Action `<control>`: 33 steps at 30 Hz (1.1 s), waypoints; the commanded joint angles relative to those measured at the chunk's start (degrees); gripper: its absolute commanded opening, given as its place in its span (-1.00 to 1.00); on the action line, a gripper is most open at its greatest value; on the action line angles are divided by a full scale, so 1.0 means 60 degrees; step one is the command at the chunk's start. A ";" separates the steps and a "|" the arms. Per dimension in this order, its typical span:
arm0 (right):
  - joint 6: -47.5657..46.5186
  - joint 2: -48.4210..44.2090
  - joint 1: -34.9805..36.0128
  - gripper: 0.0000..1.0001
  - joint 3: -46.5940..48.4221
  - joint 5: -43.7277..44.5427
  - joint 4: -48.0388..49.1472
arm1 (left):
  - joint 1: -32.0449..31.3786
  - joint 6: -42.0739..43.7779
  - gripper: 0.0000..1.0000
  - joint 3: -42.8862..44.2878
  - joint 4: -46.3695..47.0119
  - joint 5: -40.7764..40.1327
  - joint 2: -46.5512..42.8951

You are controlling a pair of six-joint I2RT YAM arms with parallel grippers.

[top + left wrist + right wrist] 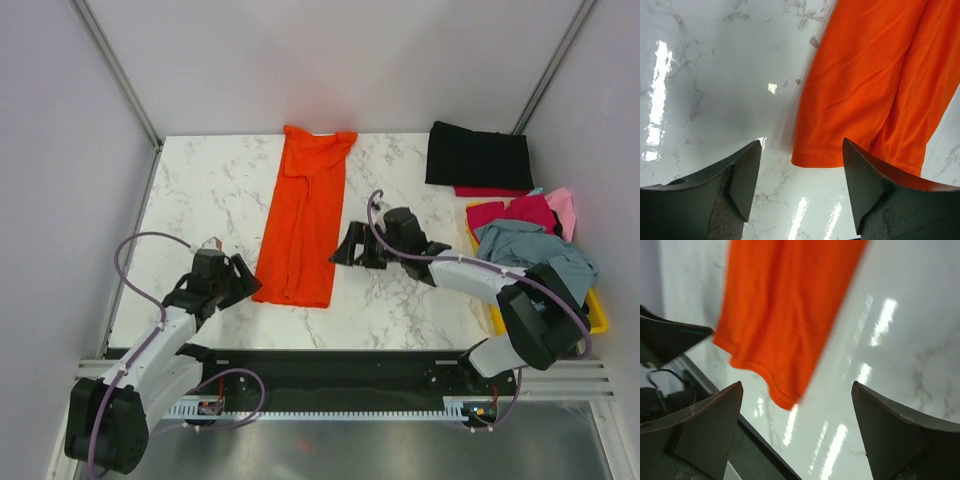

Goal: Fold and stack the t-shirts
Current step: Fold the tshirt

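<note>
The t-shirt lies loose on the smooth table, so its far end should slide toward the robot when the robot pulls the orange t-shirt's near hem (291,303) back.
An orange t-shirt (303,222) lies folded lengthwise into a long strip in the middle of the marble table (210,190). My left gripper (240,279) is open and empty, just left of the strip's near hem; the left wrist view shows that hem (850,100) beyond my spread fingers. My right gripper (345,248) is open and empty, just right of the strip; the right wrist view shows the shirt's near corner (785,310). A folded black t-shirt (478,155) lies at the back right on a red one (490,191).
A yellow bin (595,310) at the right edge holds a heap of red (510,212), pink (562,207) and grey-blue (535,250) shirts. The table's near edge and a black rail (330,365) run in front of the arms.
</note>
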 commanded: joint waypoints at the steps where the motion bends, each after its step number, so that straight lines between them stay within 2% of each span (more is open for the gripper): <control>1: 0.0235 -0.0217 0.0246 0.96 -0.0909 0.1006 -0.0247 | -0.0035 -0.0545 0.43 -0.0553 0.1055 0.0488 0.0202; 2: 0.0322 -0.0173 0.0363 0.96 -0.1071 0.1066 -0.0276 | -0.0021 -0.0661 0.42 -0.0728 0.1405 0.0592 0.0377; 5: 0.0616 -0.0041 0.0656 0.95 -0.1569 0.1140 -0.0247 | -0.0021 -0.0678 0.10 -0.0760 0.1569 0.0813 0.0584; 6: 0.0761 -0.0026 0.0787 0.95 -0.1744 0.1184 -0.0233 | -0.0021 -0.0677 -0.12 -0.0745 0.1584 0.0682 0.0598; 9: 0.1054 0.0076 0.1403 0.96 -0.2082 0.1330 0.0044 | -0.0035 -0.0633 -0.48 -0.0701 0.1627 0.0666 0.0672; 10: 0.1346 0.0163 0.1665 0.95 -0.2185 0.1345 0.0205 | -0.0021 -0.0604 -0.77 -0.0686 0.1628 0.0681 0.0701; 11: 0.1537 0.0222 0.1798 0.95 -0.2374 0.1345 0.0599 | -0.0035 -0.0589 -0.92 -0.0657 0.1628 0.0681 0.0745; 12: 0.1699 0.0281 0.1886 0.95 -0.2449 0.1389 0.0762 | -0.0036 -0.0589 -0.96 -0.0671 0.1642 0.0695 0.0731; 17: 0.2358 0.1027 0.2590 0.86 -0.2260 0.1682 0.1217 | -0.0021 -0.0531 -0.96 -0.0730 0.1628 0.0754 0.0613; 20: 0.2564 0.1452 0.2693 0.60 -0.2186 0.1624 0.1596 | -0.0021 -0.0472 -0.96 -0.0715 0.1628 0.0798 0.0628; 21: 0.2652 0.1671 0.2722 0.41 -0.2171 0.1624 0.1671 | -0.0021 -0.0472 -0.96 -0.0715 0.1613 0.0827 0.0613; 24: 0.2754 0.2067 0.2766 0.05 -0.2185 0.1609 0.1935 | -0.0036 -0.0443 -0.96 -0.0730 0.1643 0.0842 0.0599; 29: 0.2872 0.2288 0.2825 -0.19 -0.2390 0.1638 0.2360 | -0.0021 -0.0428 -0.96 -0.0715 0.1657 0.0900 0.0628; 32: 0.2828 0.2318 0.2840 -0.58 -0.2420 0.1609 0.2448 | -0.0036 -0.0399 -0.96 -0.0730 0.1672 0.1061 0.0613; 33: 0.2814 0.2245 0.2825 -0.64 -0.2435 0.1609 0.2434 | -0.0036 -0.0399 -0.96 -0.0759 0.1657 0.1207 0.0599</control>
